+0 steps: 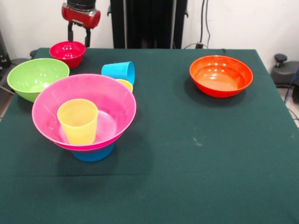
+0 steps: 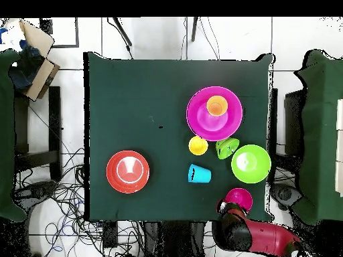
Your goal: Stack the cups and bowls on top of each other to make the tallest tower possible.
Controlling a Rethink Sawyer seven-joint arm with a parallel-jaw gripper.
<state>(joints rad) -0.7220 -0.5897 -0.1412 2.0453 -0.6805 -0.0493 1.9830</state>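
The pale yellow cup's opening (image 1: 77, 112) is narrower than the small red bowl (image 1: 68, 53). The bowl will therefore rest at a tilt when I lower it onto the cup.
My gripper (image 1: 79, 41) is open, its two black fingers hanging just behind the far rim of the small red bowl (image 1: 67, 52). In the overhead view the gripper (image 2: 227, 208) is at the rim of that red bowl (image 2: 239, 198). The tower is the big pink bowl (image 1: 93, 100) resting on a mid blue bowl (image 1: 94, 153), with the ribbed pale yellow cup (image 1: 78, 120) upright inside. A sky blue cup (image 1: 119, 72) lies on its side. An orange-yellow cup (image 1: 125, 84) stands behind the pink bowl. The small green bowl (image 2: 226, 146) shows only from overhead. The purple bowl is hidden.
The big lime green bowl (image 1: 36, 77) stands at the table's left edge, next to the red bowl. The orange bowl (image 1: 221, 75) stands alone at the far right. The table (image 1: 196, 158) is covered with dark green cloth.
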